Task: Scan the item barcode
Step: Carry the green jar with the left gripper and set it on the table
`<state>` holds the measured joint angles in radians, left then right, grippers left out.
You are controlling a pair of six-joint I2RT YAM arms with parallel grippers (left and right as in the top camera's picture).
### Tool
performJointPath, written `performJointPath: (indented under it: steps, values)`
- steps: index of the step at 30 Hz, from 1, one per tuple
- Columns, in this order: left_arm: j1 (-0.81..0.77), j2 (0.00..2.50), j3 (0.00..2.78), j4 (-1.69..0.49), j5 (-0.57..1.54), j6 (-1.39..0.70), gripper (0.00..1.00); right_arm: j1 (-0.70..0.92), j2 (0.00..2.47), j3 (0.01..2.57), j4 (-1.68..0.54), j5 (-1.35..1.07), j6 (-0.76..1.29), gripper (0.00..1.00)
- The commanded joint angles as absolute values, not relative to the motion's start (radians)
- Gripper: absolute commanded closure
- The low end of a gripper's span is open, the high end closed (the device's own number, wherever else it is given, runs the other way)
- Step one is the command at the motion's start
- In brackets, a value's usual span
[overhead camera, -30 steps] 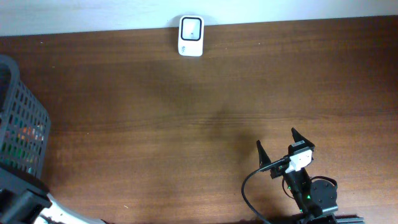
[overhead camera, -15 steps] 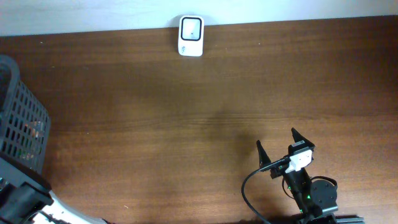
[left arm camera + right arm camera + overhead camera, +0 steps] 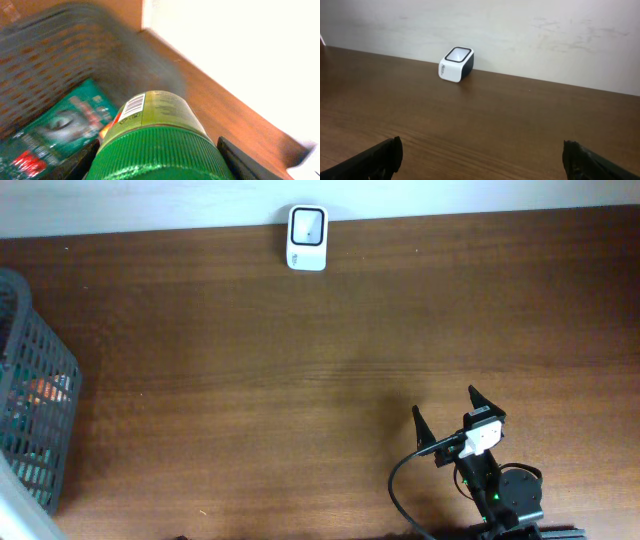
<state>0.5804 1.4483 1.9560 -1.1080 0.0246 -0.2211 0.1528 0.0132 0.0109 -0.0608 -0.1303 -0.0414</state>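
Note:
The jar's white barcode (image 3: 133, 106) is clear of the black fingers, so the robot's left gripper should go on past the scanner (image 3: 307, 238) before it lets go of the jar on open wood.
In the left wrist view my left gripper (image 3: 160, 161) is shut on the ribbed green cap of a jar (image 3: 155, 117), one black finger on each side. The jar's olive label carries a white barcode (image 3: 132, 106) facing up. It hangs over the dark mesh basket (image 3: 55, 55), above a green packet (image 3: 55, 127). The white scanner (image 3: 307, 237) stands at the table's far edge, also seen in the right wrist view (image 3: 456, 64). My right gripper (image 3: 445, 404) stands open at the front right of the table, with nothing between its fingers (image 3: 385, 156).
The mesh basket (image 3: 30, 415) sits at the table's left edge with orange and green items inside. A pale blurred part of the left arm (image 3: 20, 510) crosses the bottom left corner. Bare brown wood lies between basket and scanner.
The left gripper closed on the jar's cap. The left arm's dark body has left the overhead view's bottom left corner, and the basket stayed in place. The right arm stayed still.

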Motion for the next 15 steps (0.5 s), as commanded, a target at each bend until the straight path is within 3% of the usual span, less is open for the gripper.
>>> performJointPath:
  steps: [1, 7, 15]
  values:
    - [0.332, 1.418, 1.964, -1.113, 0.029, -0.220, 0.38, 0.149, 0.007, 0.006, -0.065, -0.143, -0.045, 0.02]
    - [-0.124, 1.627, 1.962, -1.156, 0.029, -0.220, 0.39, 0.149, 0.007, 0.006, -0.065, -0.143, -0.045, 0.02]
    - [-0.458, 2.042, 1.961, -1.139, 0.047, -0.224, 0.38, 0.149, 0.007, 0.006, -0.065, -0.143, -0.045, 0.02]
